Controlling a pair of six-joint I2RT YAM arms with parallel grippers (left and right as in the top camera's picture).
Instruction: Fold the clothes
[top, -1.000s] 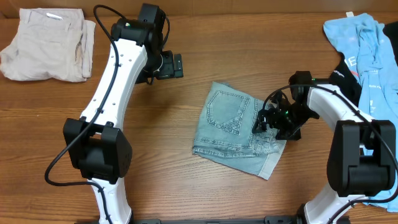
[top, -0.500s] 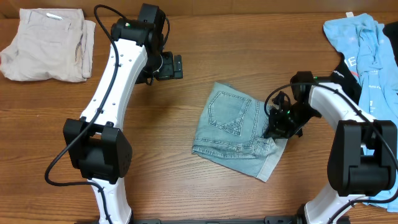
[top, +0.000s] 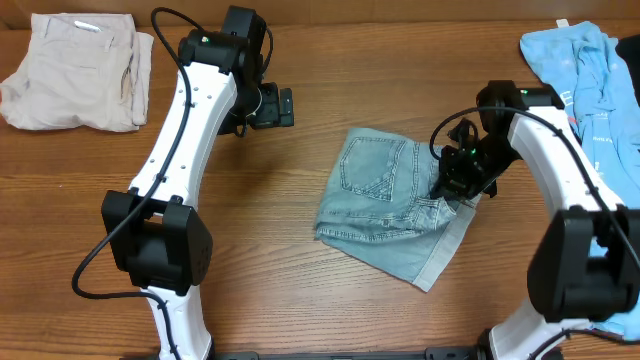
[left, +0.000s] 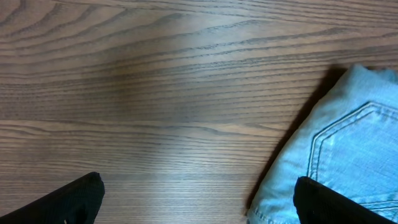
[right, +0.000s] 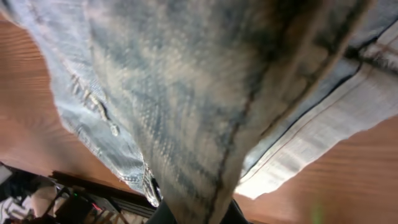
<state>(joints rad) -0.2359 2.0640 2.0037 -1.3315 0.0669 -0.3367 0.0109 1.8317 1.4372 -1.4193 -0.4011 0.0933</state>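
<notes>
The denim shorts' upper layer (top: 385, 226) is bunched up short of the lower layer's hem (top: 428, 260), so my right gripper should pull its edge back out and spread it flat over the lower layer.
Pale-blue denim shorts (top: 385, 200) lie partly folded in the middle of the table, a stitched back pocket facing up. My right gripper (top: 452, 186) is shut on the shorts' right edge and lifts it, so the denim (right: 205, 106) fills the right wrist view and hides the fingers. My left gripper (top: 278, 106) hovers open over bare wood, up and left of the shorts. In the left wrist view its fingertips (left: 78, 199) frame the table, and a corner of the shorts (left: 336, 155) shows at the right. Beige shorts (top: 72, 72) lie at the far left corner.
A sky-blue printed T-shirt (top: 590, 85) and a black garment (top: 555, 125) are heaped at the right edge, close behind my right arm. Cables hang off both arms.
My right gripper has shut on the shorts' right edge and moved up and away, dragging the denim with it. The left arm has not moved.
</notes>
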